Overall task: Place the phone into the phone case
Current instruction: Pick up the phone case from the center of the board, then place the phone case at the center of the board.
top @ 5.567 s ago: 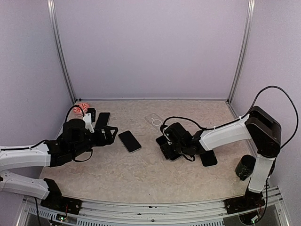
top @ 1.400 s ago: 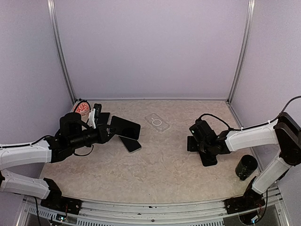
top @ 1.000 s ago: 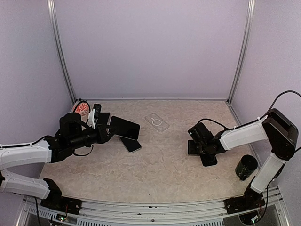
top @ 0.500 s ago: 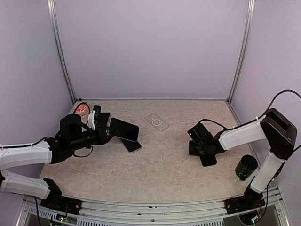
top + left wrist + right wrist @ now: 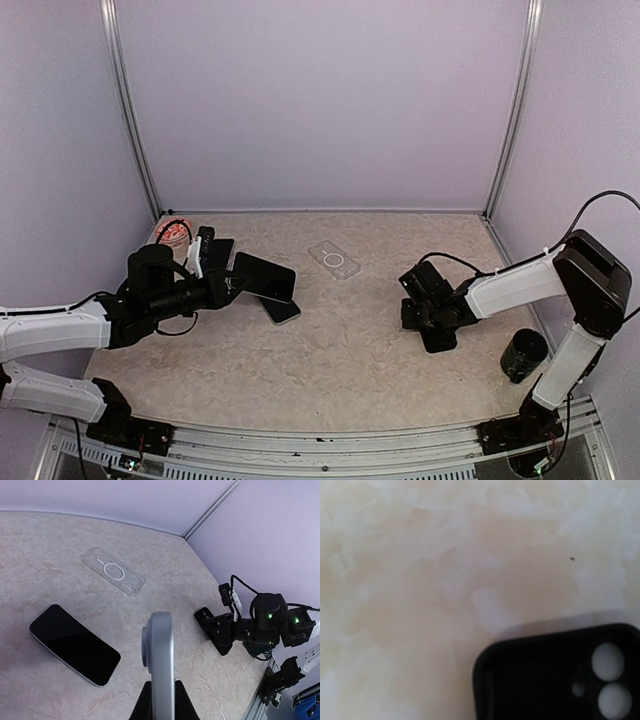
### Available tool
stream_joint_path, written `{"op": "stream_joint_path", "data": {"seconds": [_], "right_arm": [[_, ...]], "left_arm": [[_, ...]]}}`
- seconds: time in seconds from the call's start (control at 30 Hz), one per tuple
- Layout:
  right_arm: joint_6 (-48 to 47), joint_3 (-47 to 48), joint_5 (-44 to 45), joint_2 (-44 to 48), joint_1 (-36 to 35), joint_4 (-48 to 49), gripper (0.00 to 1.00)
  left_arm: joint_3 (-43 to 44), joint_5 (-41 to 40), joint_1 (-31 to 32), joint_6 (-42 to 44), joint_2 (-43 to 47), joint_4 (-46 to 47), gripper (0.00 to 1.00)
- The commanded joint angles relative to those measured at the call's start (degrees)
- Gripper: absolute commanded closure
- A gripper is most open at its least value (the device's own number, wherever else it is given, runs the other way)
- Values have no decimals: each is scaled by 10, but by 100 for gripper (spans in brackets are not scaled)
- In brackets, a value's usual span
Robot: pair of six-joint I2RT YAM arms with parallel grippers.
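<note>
The black phone case (image 5: 440, 341) is open side up with a clear way to the table centre (image 5: 340, 328), so my right gripper should keep sliding it there and let go.
My left gripper (image 5: 232, 286) is shut on a grey-edged phone (image 5: 265, 277) and holds it in the air over the left of the table. In the left wrist view the phone (image 5: 159, 660) stands edge-on between the two black fingers (image 5: 144, 704). A second dark phone (image 5: 282, 308) lies flat just beneath it. A clear phone case (image 5: 334, 260) lies at the back centre. My right gripper (image 5: 418, 312) is shut and low at the far end of a black phone case (image 5: 440, 336). The right wrist view shows that case's corner with camera holes (image 5: 555, 675), but no fingers.
A black cylinder (image 5: 522, 355) stands near the right arm's base. A red-and-white object (image 5: 172, 232) and a dark flat item (image 5: 218, 250) lie at the back left. Purple walls and metal posts (image 5: 130, 120) enclose the table.
The right gripper's jaws have closed while it moved across the table to the black case. The left arm has closed its gripper on the phone it now holds.
</note>
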State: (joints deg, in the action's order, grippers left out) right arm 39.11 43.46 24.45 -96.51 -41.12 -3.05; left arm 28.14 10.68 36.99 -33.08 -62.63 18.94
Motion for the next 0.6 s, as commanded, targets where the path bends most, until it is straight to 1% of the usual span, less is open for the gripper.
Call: {"op": "stream_joint_path", "data": {"seconds": [0.0,0.13,0.27,0.57], "right_arm": [[-35,9,-18,6,-7,27,100],[-85,29,-11,4,-40,45,100],[-134,72,4,-22,-77,45,100],[-235,146,-45,-90,-131,87,100]], "left_arm": [[-3,6,-4,-6,5,56,100],[-5,6,-4,-9,2,62,100],[-5,4,-4,-10,3,62,100],[-15,-22,-5,-10,31,49,100]]}}
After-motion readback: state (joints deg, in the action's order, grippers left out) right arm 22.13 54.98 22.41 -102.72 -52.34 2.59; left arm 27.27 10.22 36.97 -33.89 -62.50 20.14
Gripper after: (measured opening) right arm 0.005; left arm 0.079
